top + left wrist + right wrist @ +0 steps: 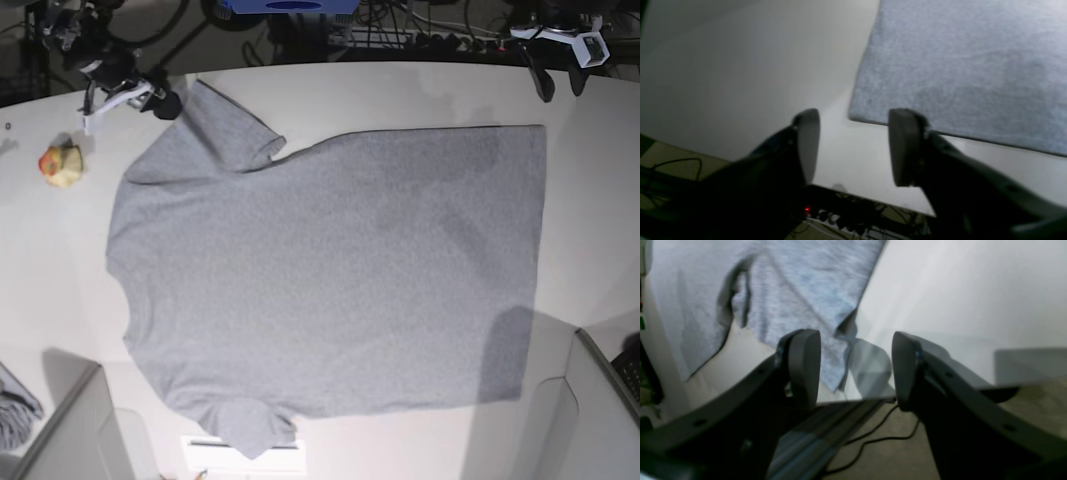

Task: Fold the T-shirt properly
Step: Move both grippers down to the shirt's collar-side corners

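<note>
The sleeve's end [202, 90] is next to my open right gripper, so next I move that gripper outward and pinch the T-shirt's shoulder edge [168, 138] before I lift that side of the T-shirt over.
The heather-grey T-shirt [330, 270] lies spread flat on the white table [420, 95], plain side up, with its neck toward the left and its hem toward the right. My left gripper [561, 88] hovers open just beyond the far hem corner. In the left wrist view that corner of the T-shirt [960, 66] sits ahead of the empty left gripper [853, 146]. My right gripper [165, 103] stands open by the far sleeve. The right wrist view shows the rumpled sleeve of the T-shirt [790, 290] in front of the right gripper [855, 368], with nothing between its fingers.
A small yellow-and-red toy [60, 163] rests on the table at the left. A dark striped cloth scrap [15, 410] lies at the lower left. Cables [400, 35] run behind the table's far edge. Grey panels [590, 420] stand at both near corners.
</note>
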`<state>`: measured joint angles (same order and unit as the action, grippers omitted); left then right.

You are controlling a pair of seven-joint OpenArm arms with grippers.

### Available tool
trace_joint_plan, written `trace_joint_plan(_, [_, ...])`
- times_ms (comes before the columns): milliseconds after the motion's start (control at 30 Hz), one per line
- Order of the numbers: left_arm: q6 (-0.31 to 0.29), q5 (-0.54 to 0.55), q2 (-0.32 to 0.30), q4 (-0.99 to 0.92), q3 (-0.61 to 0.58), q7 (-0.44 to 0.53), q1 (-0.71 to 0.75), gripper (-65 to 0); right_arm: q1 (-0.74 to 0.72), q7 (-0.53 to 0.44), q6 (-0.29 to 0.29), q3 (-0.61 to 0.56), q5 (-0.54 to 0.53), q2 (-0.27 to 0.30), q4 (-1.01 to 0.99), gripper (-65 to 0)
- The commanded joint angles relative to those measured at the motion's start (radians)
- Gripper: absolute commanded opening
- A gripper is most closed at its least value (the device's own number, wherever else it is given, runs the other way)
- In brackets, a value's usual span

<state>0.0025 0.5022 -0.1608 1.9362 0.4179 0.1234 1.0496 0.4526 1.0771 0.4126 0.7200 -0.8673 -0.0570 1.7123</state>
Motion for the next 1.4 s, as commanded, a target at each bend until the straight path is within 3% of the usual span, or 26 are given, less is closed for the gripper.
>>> trace_joint_plan(0, [0.003,0.002,-0.006,0.012,0.003,0.028,0.010,-29.9,-0.001,-0.005,0.007,0.003,-0.019,0.023,0.004,-33.0])
trace_joint_plan(200, [0.003,0.039,-0.006,-0.010,0.002,0.023,-0.018,-25.7,-0.010,-0.007,0.007,-0.083,-0.019,0.055,-0.024,-33.0])
trace_joint_plan(333, [-0.005,0.157,-0.009,-0.010,0.009,-0.078,-0.042,-25.7,-0.013,-0.011,0.007,-0.115,-0.019,0.056,-0.024,-33.3])
trace_joint_plan(533, [-0.111,0.292,-0.006,-0.065,0.052,-0.209,-0.121,-25.8,-0.048,-0.011,0.007,-0.110,-0.019,0.059,-0.094,-33.6])
trace_joint_plan(700, [-0.118,0.362,-0.004,-0.102,0.143,-0.339,-0.171,-26.0,-0.045,-0.013,0.007,-0.101,-0.019,0.076,-0.130,-33.6])
trace_joint_plan(967, [-0.118,0.375,-0.006,-0.096,0.197,-0.350,-0.174,-26.0,-0.076,-0.008,0.006,0.028,-0.019,0.087,-0.136,-33.6])
trace_joint_plan(1033, [-0.118,0.375,-0.006,-0.094,0.194,-0.350,-0.174,-26.0,-0.097,-0.010,-0.004,0.020,-0.019,0.108,-0.139,-33.6])
trace_joint_plan(1167, [-0.118,0.376,-0.006,-0.094,0.190,-0.350,-0.176,-26.2,-0.134,-0.007,-0.079,0.017,-0.019,0.112,-0.194,-33.6])
trace_joint_plan(1267, [-0.118,0.378,-0.006,-0.094,0.190,-0.350,-0.176,-26.2,-0.140,-0.004,-0.079,0.011,-0.019,0.112,-0.214,-33.6])
trace_joint_plan(1367, [-0.118,0.378,-0.004,-0.099,0.190,-0.351,-0.191,-26.0,-0.136,0.005,-0.079,-0.070,-0.019,0.121,-0.214,-33.6])
